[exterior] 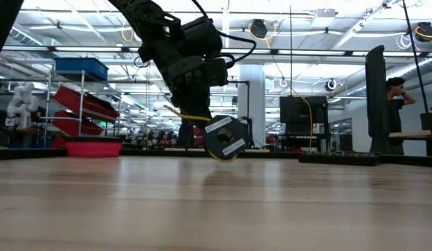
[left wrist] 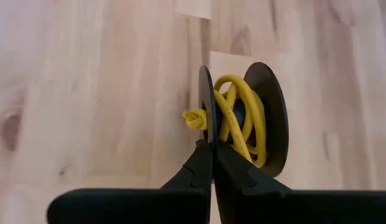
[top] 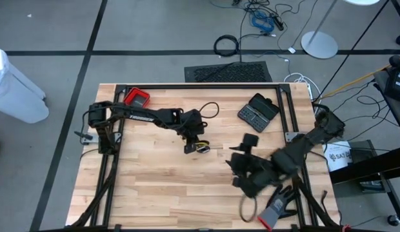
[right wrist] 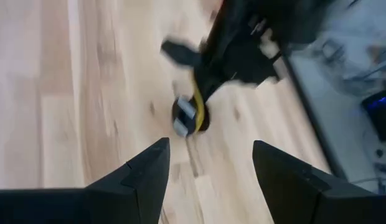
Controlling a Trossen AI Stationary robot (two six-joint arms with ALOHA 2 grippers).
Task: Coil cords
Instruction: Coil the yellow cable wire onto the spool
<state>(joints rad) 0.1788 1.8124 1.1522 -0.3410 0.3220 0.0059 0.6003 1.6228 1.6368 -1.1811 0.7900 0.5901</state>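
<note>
My left gripper needs to tip the spool flat onto the side (left wrist: 275, 112) opposite the knotted end before it opens, because the spool (exterior: 226, 138) is hanging on edge from it.
The yellow cord (left wrist: 240, 115) is wound on a small black spool (top: 200, 147) with two disc flanges, near the table's middle. Its knotted end (left wrist: 193, 118) sticks out past one flange. My left gripper (left wrist: 211, 146) is shut on that spool and reaches in from the left (top: 193, 143). The spool shows tilted in the low view (exterior: 225, 138). My right gripper (right wrist: 210, 146) stands open to the spool's right (top: 240, 153), above the table, facing the spool (right wrist: 188, 117) with nothing between its fingers. A thin black cord loops out from my left arm, near the gripper. My left gripper pinches the rim of one thin flange (left wrist: 205, 124) between its two fingers, beside the cord's free end. The fingers slant down from the table's left. The spool sits tilted in the hold; whether its lower rim touches the table I cannot tell.
An open red bin (top: 137, 98) lies at the far left corner and an open black case (top: 258, 111) at the far right. A grey-black glove (top: 277, 209) lies at the near right. Black frame rails (top: 116, 161) run along the table's sides.
</note>
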